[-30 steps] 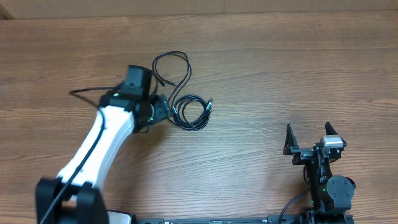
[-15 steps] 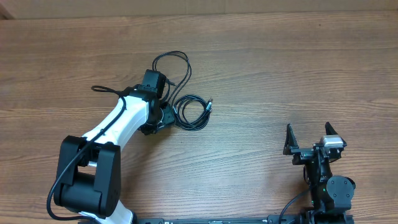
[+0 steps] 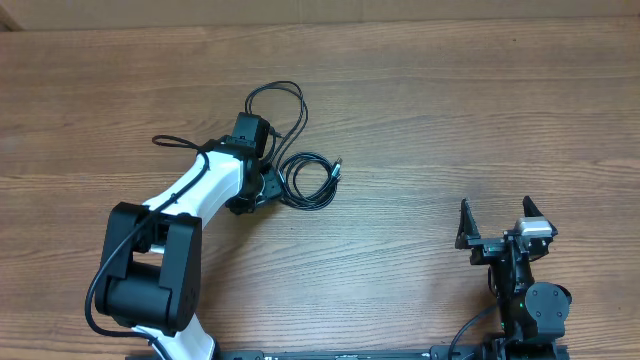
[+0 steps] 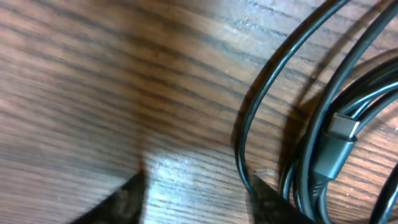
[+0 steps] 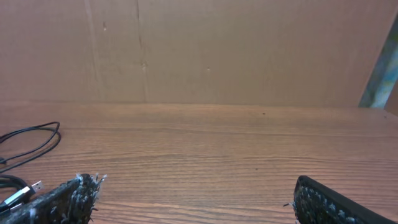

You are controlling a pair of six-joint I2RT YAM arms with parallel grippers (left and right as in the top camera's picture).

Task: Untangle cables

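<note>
The piece of cable (image 4: 240, 152) rests against one finger of my left gripper (image 4: 250, 182), beside the gripper's empty gap. Next, I move my open fingers around that piece before lifting.
The thin black cables (image 3: 305, 180) lie mid-table as a small coil with a looping strand (image 3: 280, 105) behind it. My left gripper (image 3: 265, 185) is down at the coil's left edge. In the left wrist view it is open (image 4: 196, 199), fingertips close to the wood; the right fingertip (image 4: 267, 202) touches a cable strand (image 4: 273, 93), and a plug end (image 4: 339, 134) lies just right. Nothing lies between the jaws. My right gripper (image 3: 497, 235) is open and empty at the front right, far from the cables (image 5: 25, 146), its fingers (image 5: 68, 199) wide apart.
The wooden table (image 3: 450, 120) runs under everything. A cardboard wall (image 5: 217, 50) stands behind the table's far edge. A thicker black wire (image 3: 175, 143) arcs from the left arm.
My left arm swung in towards the coil about a second ago and has since settled lower at its left edge. The cables and the right arm have not moved.
</note>
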